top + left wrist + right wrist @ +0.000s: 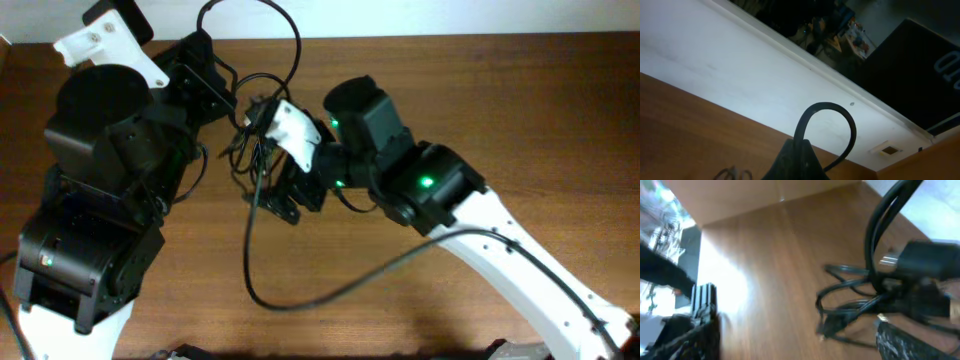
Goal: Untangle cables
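The cable in my left gripper goes into the looped tangle (pixel 243 158). My left gripper should keep hold of it while my right gripper pulls another cable (pixel 834 321) away.
The cables (pixel 250 135) are a tangle of thin black cords on the wooden table between my two grippers. In the right wrist view the cables (pixel 850 307) lie in loops with small metallic plug ends, blurred. My left gripper (pixel 222 92) reaches in from the left. In its wrist view its fingers (pixel 796 159) are closed together with one black cable (pixel 827 112) arching up out of them. My right gripper (pixel 278 198) is just right of the tangle. Its fingers (pixel 795 317) are wide open, with the cables towards the right finger and nothing held.
A thicker black wire (pixel 300 300) curves across the table's front from the tangle area to the right arm. A black loop (pixel 265 15) rises past the table's back edge. A white wall (pixel 740 75) runs behind the table.
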